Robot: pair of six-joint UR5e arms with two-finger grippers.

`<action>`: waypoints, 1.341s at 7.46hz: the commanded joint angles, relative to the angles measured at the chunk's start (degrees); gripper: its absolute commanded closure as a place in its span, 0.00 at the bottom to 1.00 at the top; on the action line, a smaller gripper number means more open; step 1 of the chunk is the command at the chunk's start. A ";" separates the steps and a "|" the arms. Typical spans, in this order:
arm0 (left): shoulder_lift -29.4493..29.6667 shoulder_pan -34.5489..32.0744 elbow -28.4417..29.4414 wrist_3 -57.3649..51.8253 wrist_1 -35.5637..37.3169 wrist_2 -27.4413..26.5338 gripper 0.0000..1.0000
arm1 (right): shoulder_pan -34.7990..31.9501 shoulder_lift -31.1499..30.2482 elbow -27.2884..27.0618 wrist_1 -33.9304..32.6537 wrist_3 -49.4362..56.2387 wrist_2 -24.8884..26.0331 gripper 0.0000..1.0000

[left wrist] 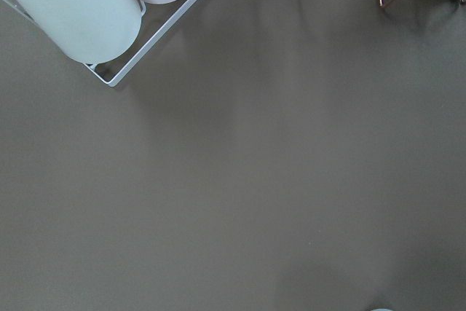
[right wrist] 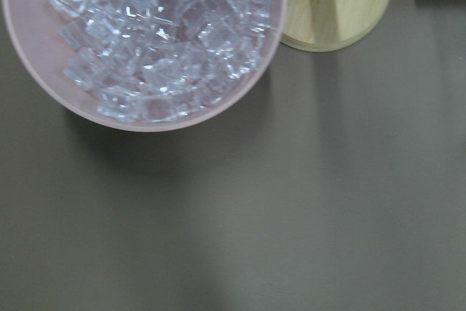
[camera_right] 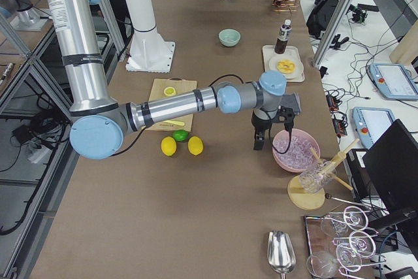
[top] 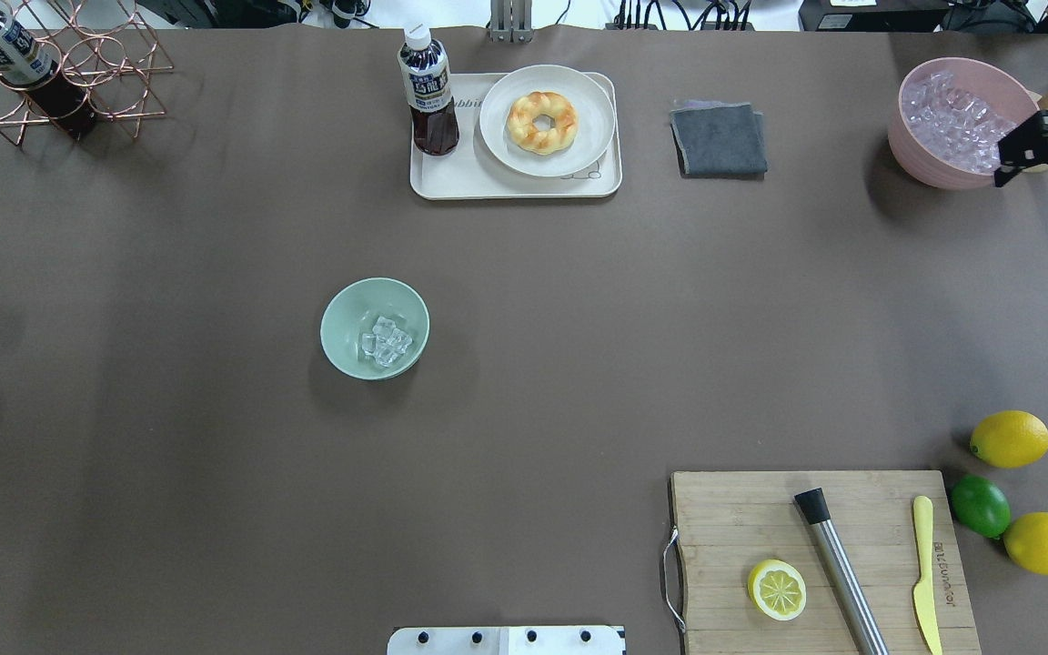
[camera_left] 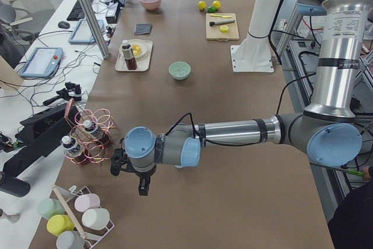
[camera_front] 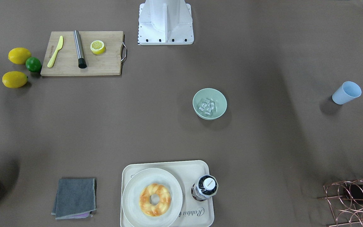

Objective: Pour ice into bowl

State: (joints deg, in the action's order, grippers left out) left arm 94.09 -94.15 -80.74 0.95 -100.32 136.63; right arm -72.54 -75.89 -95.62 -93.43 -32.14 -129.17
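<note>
The clear ice cubes are well below the bowl's rim, so they will move along inside the pale mint-green bowl when I carry it.
The pale mint-green bowl stands upright mid-table and also shows in the overhead view. A handful of clear ice cubes lies inside it. My right gripper hangs open and empty at the near side of the pink tub, far from the bowl; it also shows in the exterior right view. My left gripper shows only in the exterior left view, low over bare table by the copper rack. It is open.
A dusty-pink tub full of ice stands at the far right corner. A light blue cup stands on my left. A tray holds a doughnut plate and a bottle. A cutting board, lemons, a grey cloth and a copper rack stand around the edges.
</note>
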 commanded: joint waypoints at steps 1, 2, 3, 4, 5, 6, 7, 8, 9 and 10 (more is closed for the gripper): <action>-0.22 -0.06 -0.12 0.10 0.04 1.97 0.03 | 14.66 12.39 -0.89 -0.96 -23.24 7.84 0.01; -0.22 -0.06 -0.11 0.02 0.04 2.06 0.03 | 20.37 17.22 -0.89 -3.14 -29.06 12.31 0.01; -0.22 -0.06 -0.29 0.02 0.04 2.06 0.03 | 24.86 22.40 -0.63 -6.29 -32.77 15.32 0.01; -0.13 -0.06 -2.03 0.10 1.43 2.06 0.03 | 29.00 27.94 2.34 -7.02 -36.12 17.35 0.01; -0.05 -0.06 -4.40 0.02 5.27 2.15 0.03 | 32.26 33.39 6.19 -6.94 -38.85 18.67 0.01; -0.13 -0.06 -4.60 0.02 5.74 2.23 0.03 | 34.64 38.58 10.76 -6.77 -39.74 20.34 0.01; -0.13 -0.06 -4.60 0.02 5.75 2.15 0.03 | 36.58 43.15 15.41 -6.33 -39.93 21.58 0.01; -0.13 -0.15 -4.51 0.02 5.75 2.15 0.03 | 38.51 46.33 19.29 -4.15 -40.10 22.37 0.01; -0.13 -0.07 -4.42 0.02 5.75 2.15 0.03 | 40.44 47.84 21.76 -1.52 -40.02 23.25 0.01; -0.13 -0.06 -4.51 0.02 5.84 2.06 0.03 | 42.55 48.73 23.79 1.12 -40.02 25.00 0.01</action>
State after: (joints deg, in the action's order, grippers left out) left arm 93.96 -94.25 -85.20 0.97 -94.61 138.78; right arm -33.64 -29.97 -76.32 -96.65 -72.09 -106.61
